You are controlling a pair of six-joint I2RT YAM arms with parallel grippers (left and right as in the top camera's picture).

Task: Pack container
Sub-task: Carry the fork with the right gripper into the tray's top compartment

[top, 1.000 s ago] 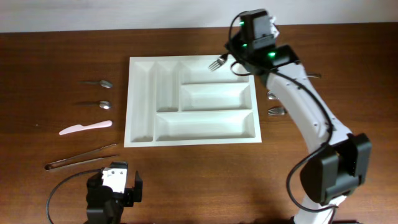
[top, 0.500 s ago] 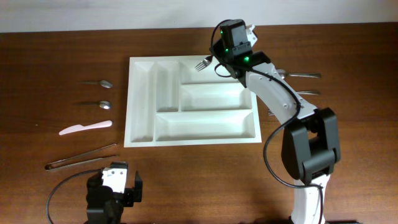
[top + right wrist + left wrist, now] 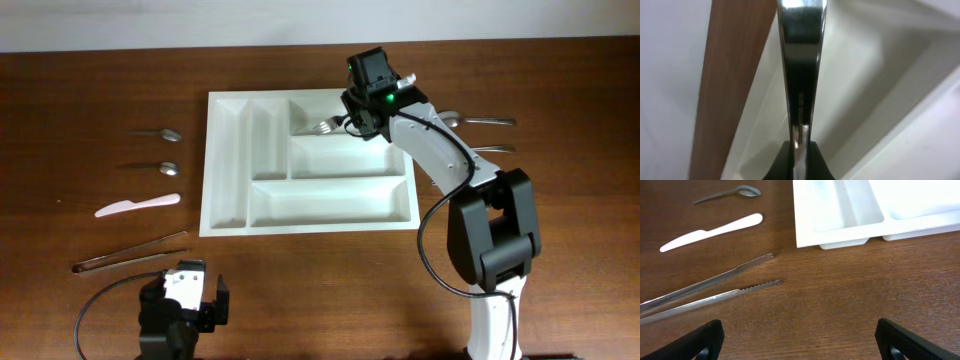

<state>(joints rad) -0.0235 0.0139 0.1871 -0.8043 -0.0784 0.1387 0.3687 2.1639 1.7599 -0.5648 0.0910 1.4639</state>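
My right gripper is lowering the fork, and the fork's teeth (image 3: 323, 127) hang between the sides of the empty top long compartment. It should keep going down until the fork touches the compartment's bottom (image 3: 312, 111).
The white cutlery tray (image 3: 228, 190) lies in the middle of the table; its near corner also shows in the left wrist view (image 3: 830, 230). My right gripper (image 3: 352, 120) is shut on a metal fork (image 3: 322, 127) and holds it low over the tray's top long compartment, tines pointing left. In the right wrist view the fork's handle (image 3: 800, 60) runs up from between the fingers (image 3: 799, 155), with the tray's white wall (image 3: 880, 65) behind. My left gripper (image 3: 797, 345) is open and empty at the table's front left.
Two spoons (image 3: 160, 133) (image 3: 155, 167), a white plastic knife (image 3: 137, 205) and metal tongs (image 3: 130, 252) lie left of the tray. More cutlery (image 3: 485, 121) lies right of the tray, partly hidden by the right arm.
My right gripper has carried the fork left and down, from above the tray's far right corner to low over the top long compartment. The left arm has not moved.
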